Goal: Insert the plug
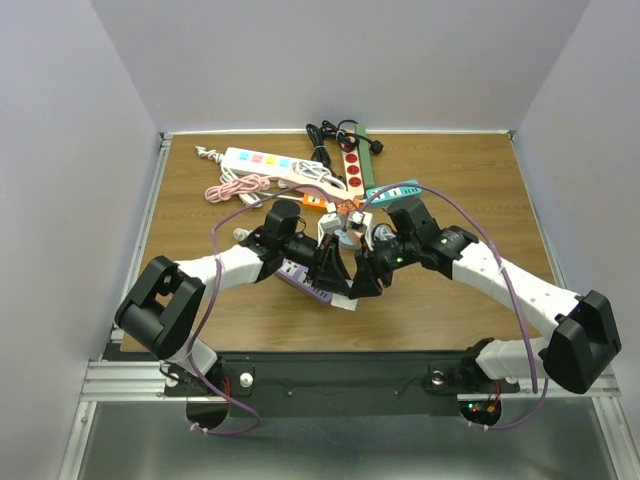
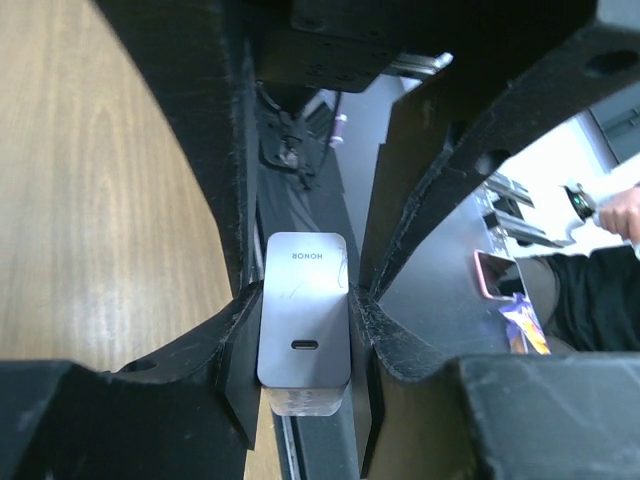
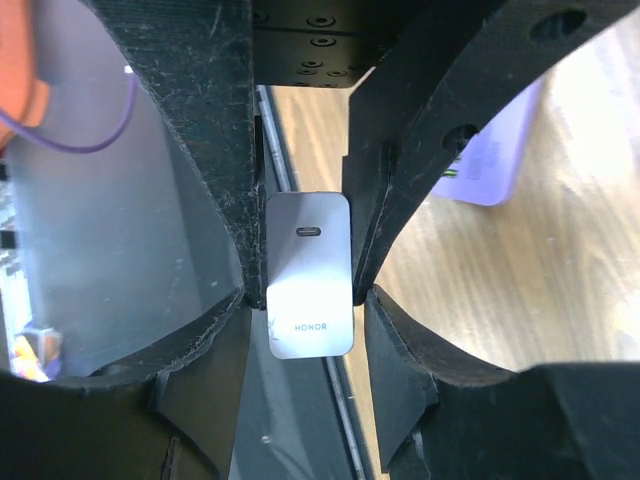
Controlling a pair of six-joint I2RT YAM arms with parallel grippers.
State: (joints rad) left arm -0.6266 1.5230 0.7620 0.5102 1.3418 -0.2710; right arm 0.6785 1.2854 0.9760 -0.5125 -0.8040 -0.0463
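Next, I will open my right gripper briefly and close it on the plug [image 2: 305,325] again, because my left gripper also holds the plug [image 1: 343,302] and can keep it up meanwhile.
The plug is a grey-white HONOR charger block [image 2: 303,310] with a small slot-shaped port on its face. Both grippers clamp it from opposite sides. My left gripper [image 2: 303,345] is shut on its end near the port, pads pressed against both flanks. The right gripper [image 3: 308,290] is shut on the same block [image 3: 310,300] near its middle. From above, the two grippers [image 1: 330,272] [image 1: 368,278] meet nose to nose over the table's front middle, with the plug [image 1: 345,302] showing white just below them. A purple power strip [image 1: 303,277] lies under the left gripper and also shows as a purple strip [image 3: 492,155] in the right wrist view.
At the back lie a white power strip with coloured buttons [image 1: 265,162], a strip with red sockets [image 1: 352,166], a teal strip [image 1: 393,190], a pink-and-white cable [image 1: 238,188] and black cords [image 1: 325,135]. The table's front edge [image 1: 330,350] runs close below the grippers.
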